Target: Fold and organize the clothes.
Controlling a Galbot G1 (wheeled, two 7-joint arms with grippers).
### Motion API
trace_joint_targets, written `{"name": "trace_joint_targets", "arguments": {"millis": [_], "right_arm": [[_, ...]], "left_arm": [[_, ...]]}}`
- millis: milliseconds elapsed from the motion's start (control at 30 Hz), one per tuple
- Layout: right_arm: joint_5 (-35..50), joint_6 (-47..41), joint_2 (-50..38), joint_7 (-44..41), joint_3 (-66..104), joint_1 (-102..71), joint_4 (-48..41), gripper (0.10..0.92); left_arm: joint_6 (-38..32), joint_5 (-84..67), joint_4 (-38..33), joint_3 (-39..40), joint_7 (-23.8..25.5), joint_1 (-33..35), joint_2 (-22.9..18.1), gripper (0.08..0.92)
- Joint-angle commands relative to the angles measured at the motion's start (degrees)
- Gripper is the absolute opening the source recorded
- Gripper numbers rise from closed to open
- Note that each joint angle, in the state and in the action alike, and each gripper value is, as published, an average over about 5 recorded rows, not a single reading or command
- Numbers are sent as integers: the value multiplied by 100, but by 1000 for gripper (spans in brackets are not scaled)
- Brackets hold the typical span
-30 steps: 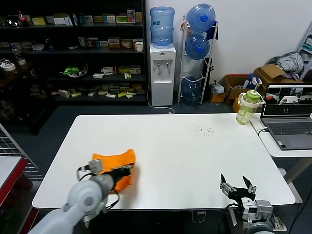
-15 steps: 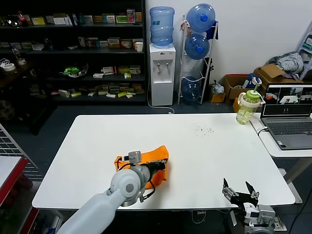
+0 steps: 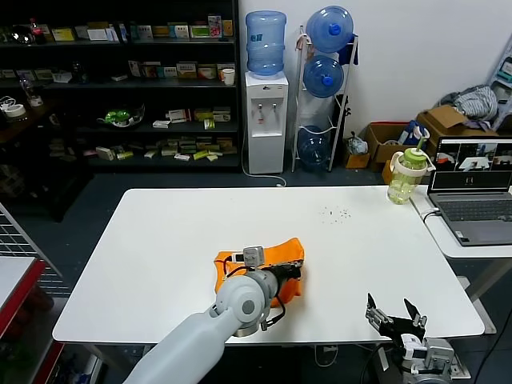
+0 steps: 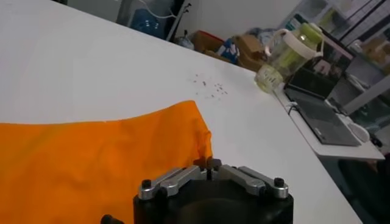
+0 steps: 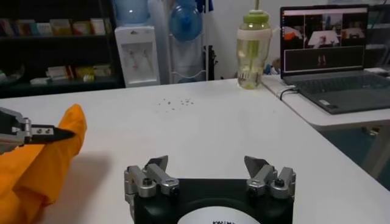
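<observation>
The orange T-shirt's corner (image 4: 205, 145) is pinched between my left gripper's fingers, so my left gripper should keep pulling it toward the clear white table (image 3: 326, 282) and lowering it until the fold lies flat.
The orange T-shirt (image 3: 260, 262) lies bunched on the white table (image 3: 160, 232), left of the middle and towards the front. My left gripper (image 3: 298, 270) is shut on a corner of its fabric at the bundle's right edge. In the left wrist view the shut gripper (image 4: 207, 163) pinches the shirt (image 4: 91, 158). The right wrist view shows the shirt (image 5: 46, 155) with the left gripper's fingers (image 5: 52, 131) against it. My right gripper (image 3: 394, 314) is open and empty, low at the table's front right edge; it also shows in its own view (image 5: 209, 167).
A green-lidded bottle (image 3: 406, 173) stands at the table's far right corner. A laptop (image 3: 474, 188) sits on a side table to the right. Small dark specks (image 3: 336, 214) lie on the table towards the back. A water dispenser (image 3: 266, 120) and shelves stand behind.
My left gripper has dragged the orange shirt to the right across the table, from the front left towards the middle. The right gripper has sunk a little lower.
</observation>
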Motion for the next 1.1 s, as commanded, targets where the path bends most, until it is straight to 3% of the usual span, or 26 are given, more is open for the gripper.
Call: {"name": "trace_joint_targets", "arguments": {"millis": [33,500,700,833,967,1100], "right_arm": [[-7,5,28,-1,0,-17,12,823],[30,8,-25,-17,39,-25,24,823],[34,242,-48,-237,22,13,23,823],[63,529,-187,-583,117,94,21,823],[122,884,-350,-1036,368,197,-135,823],[108,1351,-437,-1640,663,278,-410,823]], "left_arm": [[-44,152,356,218,34,-196,-463,95],[-48,302,442,226,202,-131,-633,120],[-84,156,130,-32,63,-30,-697,281],[-103,44,-554,-384,82,328,-310,394],[-264,394,-1275,-1495,925,1330,616,515],[-1315,1694,-1662,-3010,2782,3108,1576,628]]}}
